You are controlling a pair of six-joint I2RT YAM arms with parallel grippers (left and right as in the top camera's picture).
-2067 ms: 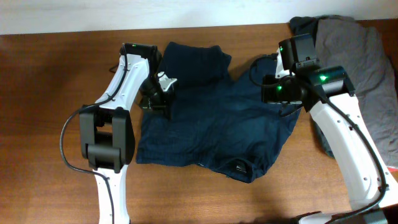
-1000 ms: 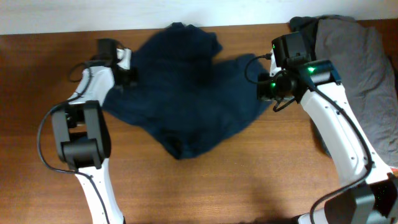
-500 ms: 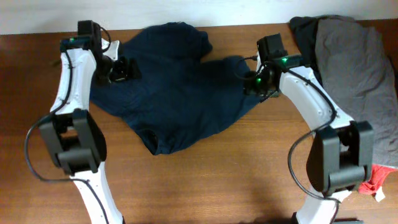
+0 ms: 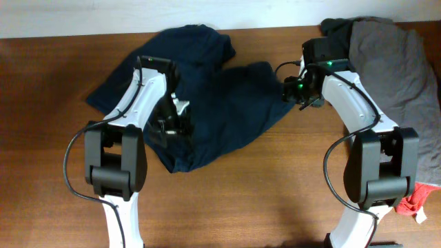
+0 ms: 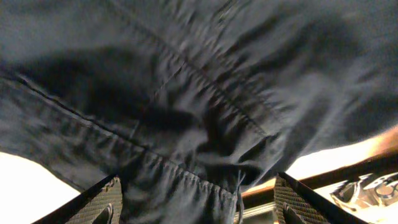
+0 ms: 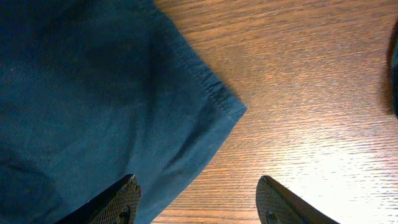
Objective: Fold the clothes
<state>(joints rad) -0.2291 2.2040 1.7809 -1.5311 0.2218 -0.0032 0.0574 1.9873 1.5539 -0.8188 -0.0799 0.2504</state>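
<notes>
The navy shorts lie rumpled, and their front edge [image 4: 238, 147] slants toward the back. Next, my right gripper pulls the hem corner [image 6: 232, 111] toward my base to flatten the shorts before folding.
The clothes here are mainly the dark navy shorts [image 4: 213, 103], lying rumpled across the back middle of the table, one flap turned over. My left gripper [image 4: 170, 121] hovers over their lower left part. In the left wrist view the navy shorts [image 5: 186, 93] fill the frame, and the gathered waistband lies loose between the wide-apart jaws of the left gripper [image 5: 199, 208]. My right gripper [image 4: 298, 91] is at the shorts' right edge. In the right wrist view the right gripper [image 6: 199, 202] is open above a hem corner [image 6: 217, 102] and bare wood.
A heap of grey and charcoal garments [image 4: 386, 62] lies at the back right, close behind the right arm. A small red piece [image 4: 413, 203] shows at the right edge near the front. The wooden table [image 4: 275, 200] runs to a white wall at the back.
Both grippers opened and let go of the shorts, which now lie on the table. The left arm swung from the back left corner to over the shorts' lower left part.
</notes>
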